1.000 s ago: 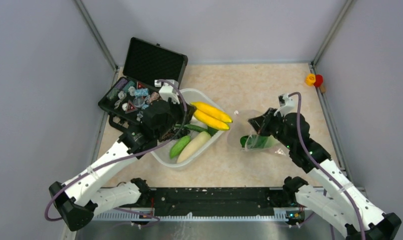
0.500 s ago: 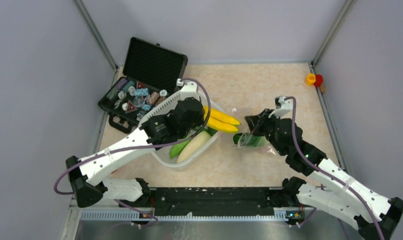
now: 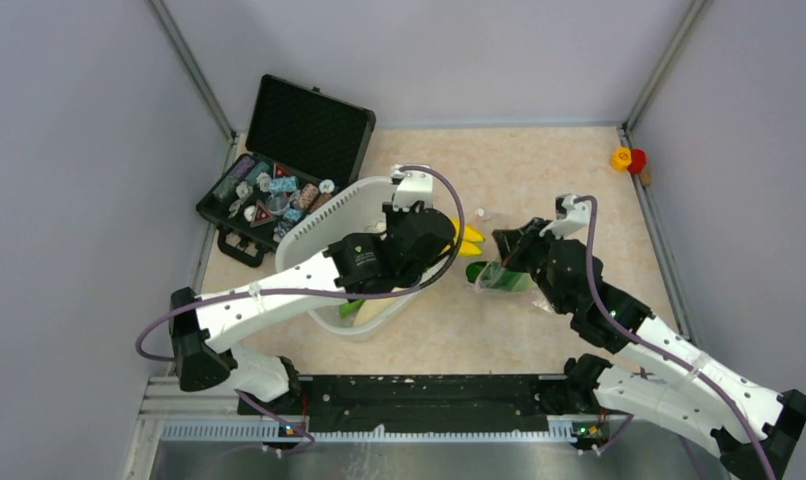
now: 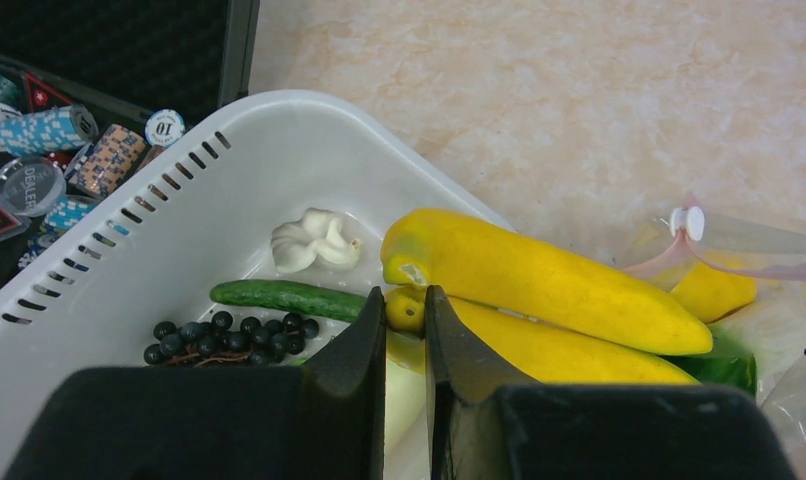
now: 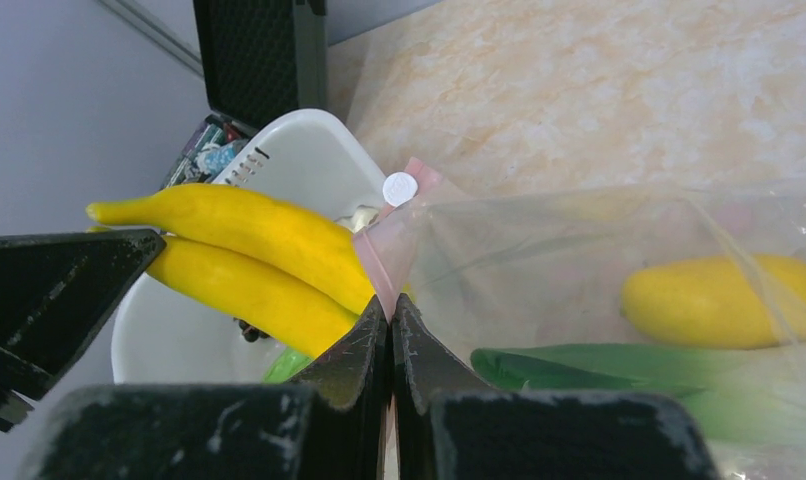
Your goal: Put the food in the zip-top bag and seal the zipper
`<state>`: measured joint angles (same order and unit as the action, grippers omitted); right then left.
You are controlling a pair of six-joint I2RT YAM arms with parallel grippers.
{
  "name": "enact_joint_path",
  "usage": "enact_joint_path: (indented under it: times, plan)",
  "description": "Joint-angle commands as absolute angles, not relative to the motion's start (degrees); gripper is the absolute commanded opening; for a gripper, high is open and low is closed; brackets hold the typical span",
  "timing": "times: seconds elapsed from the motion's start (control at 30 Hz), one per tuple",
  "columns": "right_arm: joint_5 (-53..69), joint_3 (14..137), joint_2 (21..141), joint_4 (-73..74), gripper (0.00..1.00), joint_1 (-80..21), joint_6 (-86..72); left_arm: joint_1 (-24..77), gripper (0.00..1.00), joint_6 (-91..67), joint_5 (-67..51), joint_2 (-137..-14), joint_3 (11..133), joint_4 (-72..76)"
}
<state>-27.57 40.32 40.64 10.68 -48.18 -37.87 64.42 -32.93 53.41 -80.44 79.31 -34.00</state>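
I should go on pushing my left gripper inward until the bananas' stem end is inside, then release, as the yellow bananas' free tips [image 3: 474, 240] point at the bag's opening [image 3: 487, 260].
My left gripper [image 4: 404, 308] is shut on the stem end of two yellow bananas, held over the white tub's [image 4: 179, 200] right rim with their tips at the bag's mouth. In the top view it [image 3: 447, 240] holds the bananas [image 3: 469, 238] just left of the bag. My right gripper [image 5: 390, 305] is shut on the pinkish-red zipper strip [image 5: 377, 262] of the clear zip-top bag [image 5: 579, 240], holding the mouth up; the white slider [image 5: 399, 188] sits above. Inside the bag lie green bok choy [image 5: 599, 370] and a yellow piece [image 5: 719, 300]. Cucumber [image 4: 284, 295], grapes [image 4: 219, 340] and radish [image 3: 374, 312] lie in the tub.
An open black case [image 3: 279, 170] with chips and trinkets stands behind the tub at the left. A small white piece [image 4: 314, 240] lies in the tub. A red and yellow object [image 3: 627, 159] sits at the far right edge. Grey walls enclose the table.
My left arm has carried the yellow bananas to the right, from over the tub to the bag's mouth. My right gripper has kept its hold on the bag and shifted slightly left.
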Motion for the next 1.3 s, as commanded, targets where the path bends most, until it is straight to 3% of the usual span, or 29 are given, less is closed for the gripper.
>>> enact_joint_path:
  times: [0.0,0.17,0.37,0.7,1.03,1.07,1.1,1.27]
  plan:
    - [-31.0,44.4,41.4,9.6,0.0,-49.2,-42.2,66.8,0.0,-29.0,59.1,-83.0,82.4,-28.8]
    - [-32.1,44.8,41.9,8.9,0.0,-49.5,-44.6,70.2,0.0,-23.4,66.9,-86.2,84.1,-25.1]
    - [-31.8,45.0,43.5,7.6,0.0,-49.5,-45.4,72.6,0.0,-18.0,68.1,-89.2,85.5,-18.3]
    - [-31.6,41.5,42.3,2.2,0.0,-49.5,-50.8,72.5,0.0,-23.1,58.3,-90.7,85.3,-17.3]
    - [-32.4,41.0,40.8,1.9,0.0,-49.5,-50.3,68.9,0.11,-30.5,46.7,-91.0,84.2,-17.7]
    - [-32.5,41.0,40.7,2.2,0.0,-49.5,-50.2,68.7,0.31,-30.5,46.3,-90.9,83.9,-17.5]
    - [-32.5,40.9,40.5,2.3,0.0,-49.5,-50.1,68.7,0.44,-30.2,45.7,-90.4,83.5,-17.0]
    - [-33.8,40.0,39.0,3.5,0.0,-49.5,-49.9,68.5,0.77,-28.3,40.0,-86.4,78.2,-11.6]
